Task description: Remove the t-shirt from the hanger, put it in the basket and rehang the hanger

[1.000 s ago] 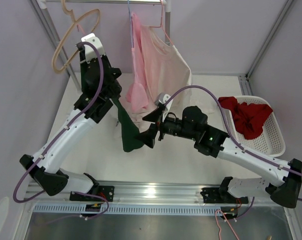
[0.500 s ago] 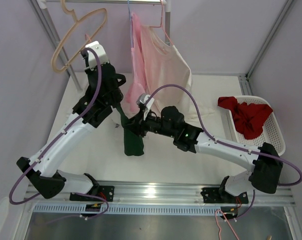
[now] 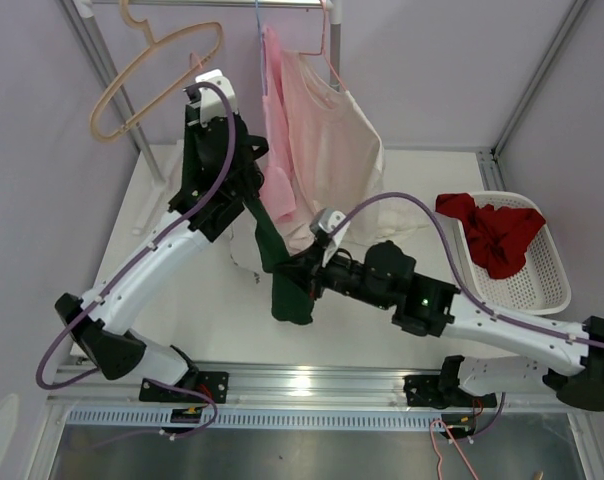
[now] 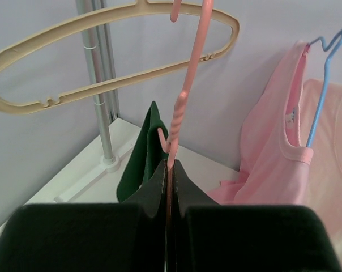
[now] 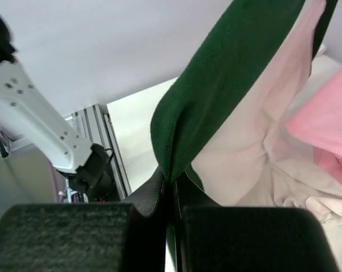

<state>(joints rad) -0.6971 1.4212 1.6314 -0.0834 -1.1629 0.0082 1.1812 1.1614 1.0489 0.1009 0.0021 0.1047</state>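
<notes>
Next, my left gripper pulls the pink hanger away while my right gripper pulls the white t-shirt with green sleeves toward the basket, because the t-shirt is hooked over the hanger.
The white t-shirt with dark green sleeves hangs in a narrow fold between the two arms. Its top end hooks over a thin pink hanger. My left gripper is shut on that hanger's stem and holds it up near the rack; the t-shirt's green cloth droops just behind the fingers. My right gripper is lower down, shut on the shirt's edge. In the right wrist view the green cloth runs up from the shut right gripper.
An empty beige hanger hangs at the rack's left post. Pink and pale shirts hang on blue and pink hangers at the back. A white basket at the right holds a red garment.
My right gripper reached in and shut on the t-shirt's green cloth, then drew back toward the right. My left arm shifted right and down with the hanger. The beige hanger swung.
</notes>
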